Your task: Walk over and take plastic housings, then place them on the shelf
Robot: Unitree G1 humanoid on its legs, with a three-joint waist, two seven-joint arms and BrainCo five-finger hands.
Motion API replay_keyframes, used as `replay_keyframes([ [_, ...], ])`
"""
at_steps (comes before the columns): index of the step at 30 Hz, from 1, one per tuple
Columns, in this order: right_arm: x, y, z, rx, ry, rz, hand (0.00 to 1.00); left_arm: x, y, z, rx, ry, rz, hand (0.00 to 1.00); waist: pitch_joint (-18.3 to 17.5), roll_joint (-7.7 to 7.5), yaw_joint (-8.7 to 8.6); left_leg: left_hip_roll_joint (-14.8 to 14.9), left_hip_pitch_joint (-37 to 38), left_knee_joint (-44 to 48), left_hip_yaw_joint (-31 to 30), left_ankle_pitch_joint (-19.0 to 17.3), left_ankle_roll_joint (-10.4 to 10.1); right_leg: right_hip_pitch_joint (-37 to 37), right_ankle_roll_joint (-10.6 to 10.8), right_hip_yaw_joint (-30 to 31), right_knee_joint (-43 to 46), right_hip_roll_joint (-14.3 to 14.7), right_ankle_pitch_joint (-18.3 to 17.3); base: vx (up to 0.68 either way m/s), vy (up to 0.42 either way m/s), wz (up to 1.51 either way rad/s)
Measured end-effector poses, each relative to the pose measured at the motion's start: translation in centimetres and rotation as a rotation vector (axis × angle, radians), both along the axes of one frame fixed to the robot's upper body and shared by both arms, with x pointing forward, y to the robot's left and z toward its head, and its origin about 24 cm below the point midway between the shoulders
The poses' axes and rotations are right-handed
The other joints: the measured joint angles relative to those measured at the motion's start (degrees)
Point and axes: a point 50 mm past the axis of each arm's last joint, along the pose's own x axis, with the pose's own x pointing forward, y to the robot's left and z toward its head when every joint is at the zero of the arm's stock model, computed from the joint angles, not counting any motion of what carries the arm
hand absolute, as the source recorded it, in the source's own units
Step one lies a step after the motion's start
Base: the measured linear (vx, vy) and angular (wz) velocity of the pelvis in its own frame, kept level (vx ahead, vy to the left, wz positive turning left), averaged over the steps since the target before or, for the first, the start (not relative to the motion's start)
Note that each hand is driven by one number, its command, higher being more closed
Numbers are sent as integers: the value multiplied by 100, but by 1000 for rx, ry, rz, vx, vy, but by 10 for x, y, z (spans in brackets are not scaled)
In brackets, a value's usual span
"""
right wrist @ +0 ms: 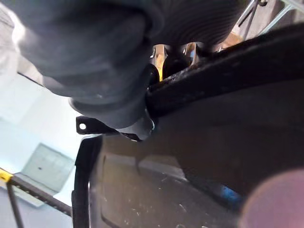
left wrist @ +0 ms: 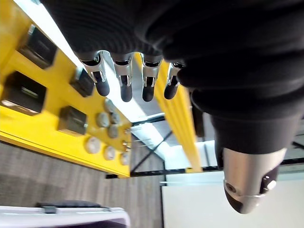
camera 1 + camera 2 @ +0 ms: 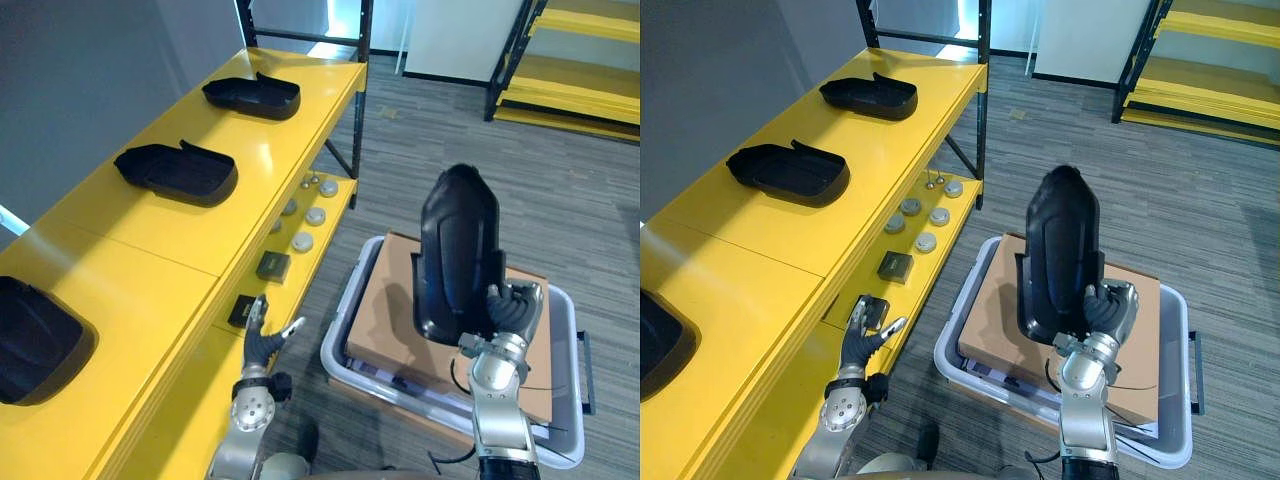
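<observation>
The held housing (image 3: pixel 460 258) should come to rest steadily with its hollow side up when I lower it onto the shelf, because the other black housings (image 3: pixel 180 173) lie flat with their rims up.
My right hand (image 3: pixel 512 310) is shut on the lower edge of a black plastic housing (image 3: pixel 457 255), holding it upright above a cardboard box (image 3: pixel 400 320); the housing's dark inside (image 1: pixel 199 161) shows close in the right wrist view. Three more black housings lie on the yellow shelf top (image 3: pixel 200 230): one far (image 3: pixel 252 96), one in the middle (image 3: pixel 177 172), one near at the left edge (image 3: pixel 35 340). My left hand (image 3: pixel 262 342) hangs open beside the shelf's front edge, its straight fingers (image 2: pixel 125 80) holding nothing.
The cardboard box sits in a white bin (image 3: pixel 345 345) on the grey floor right of the shelf. The lower shelf level holds small black boxes (image 3: pixel 272 266) and round grey discs (image 3: pixel 303 241). Another yellow rack (image 3: pixel 570 80) stands at the far right.
</observation>
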Motion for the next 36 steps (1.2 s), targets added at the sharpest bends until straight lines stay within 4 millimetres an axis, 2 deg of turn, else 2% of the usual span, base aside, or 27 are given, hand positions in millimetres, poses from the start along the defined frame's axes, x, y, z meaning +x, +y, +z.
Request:
replay_keyframes([
  [6,2,24,14,-9,-90,114,100,12,-20,19,11,-93,-77,0,-107,-23,-26,17,83,-1,104,-12,17,16,2,137,-6,13,25,-37,5,-11],
  [15,3,64,20,13,-143,306,100,20,-45,39,29,-189,-174,0,-155,-62,-48,41,92,-1,258,-12,24,-14,12,272,-110,31,157,-42,11,-10],
  [21,3,77,24,34,-163,366,100,22,-44,42,40,-210,-145,0,-303,-71,-52,11,87,-16,328,-12,25,-65,16,385,-110,30,172,-14,10,-6],
  [22,4,79,25,43,-166,378,100,24,-43,44,42,-221,-134,100,-306,-74,-63,13,87,-16,333,-11,26,-71,15,392,-110,31,179,-31,3,-5],
  [29,4,82,26,52,-170,429,100,33,-33,50,62,-249,-90,100,-351,-114,-209,19,87,-15,410,-9,29,-108,16,500,-128,33,236,-32,8,-7],
  [34,1,81,33,36,-200,448,100,35,-30,49,71,-246,-82,100,-359,-124,-234,23,82,-14,473,-8,30,-109,19,552,-208,37,303,-24,8,-8],
  [35,1,81,33,34,-200,450,0,35,-30,50,70,-246,-76,100,-362,-128,-247,23,82,-13,473,-5,34,-109,19,552,-207,37,304,0,0,0],
  [36,1,81,33,37,-203,456,0,35,-29,49,71,-243,-76,100,-362,-128,-260,23,82,-13,473,-3,37,-110,19,553,-207,36,305,0,0,0],
])
